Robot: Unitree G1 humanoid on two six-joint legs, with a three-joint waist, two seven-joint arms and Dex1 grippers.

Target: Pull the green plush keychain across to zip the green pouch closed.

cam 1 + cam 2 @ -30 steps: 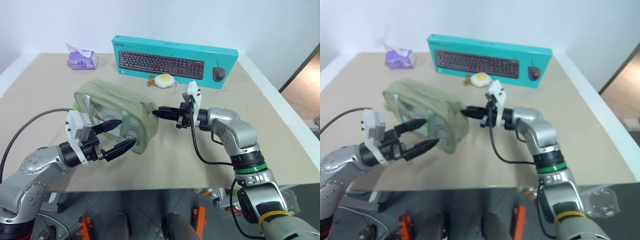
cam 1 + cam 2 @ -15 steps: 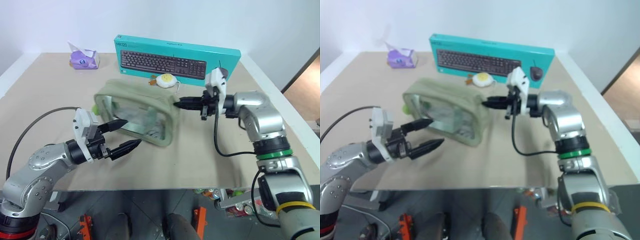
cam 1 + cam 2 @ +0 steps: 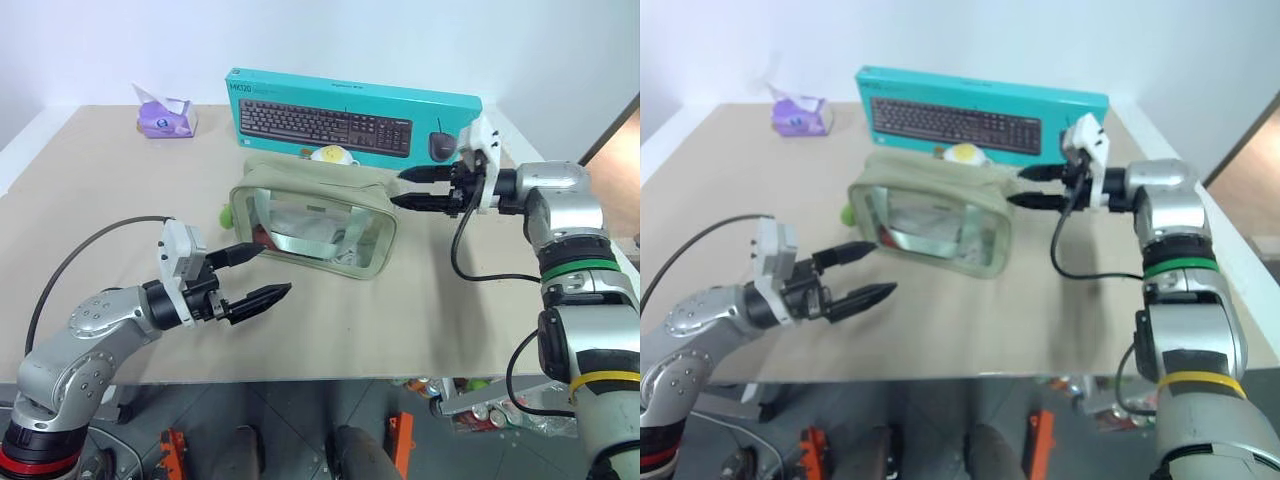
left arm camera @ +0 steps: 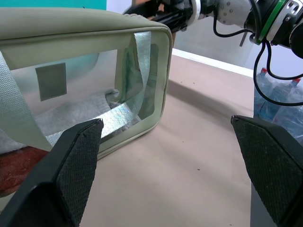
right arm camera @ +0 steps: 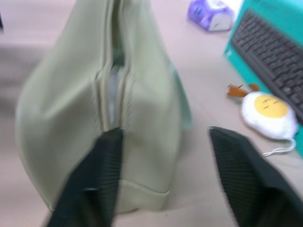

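Observation:
I expect the zipper's fabric tab (image 3: 386, 186) to bunch up into a fold and drag the green pouch along when I pull, because the pouch's zipper is open between the pouch's limp sides (image 5: 113, 92).
The green pouch (image 3: 310, 225) stands upright in the middle of the table, its clear window toward me. The green plush keychain (image 3: 227, 213) sits at the pouch's left end. My right gripper (image 3: 400, 188) is open and points left at the pouch's right end, with nothing between its fingers. The right wrist view shows the pouch's zipper seam (image 5: 111, 94) end-on at the left finger's tip (image 5: 94, 184). My left gripper (image 3: 273, 270) is open, near the front of the table, a little short of the pouch's front face (image 4: 85, 71).
A teal keyboard box (image 3: 350, 110) stands along the back, with a fried-egg plush (image 3: 330, 155) in front of it, just behind the pouch. A purple tissue pack (image 3: 165, 115) lies at the back left. The table's right edge (image 3: 520, 150) runs beside my right arm.
My right gripper, shut on the pouch's right end, dragged the pouch to the right and back, then opened and let go. The left gripper stayed open, and the pouch moved off it.

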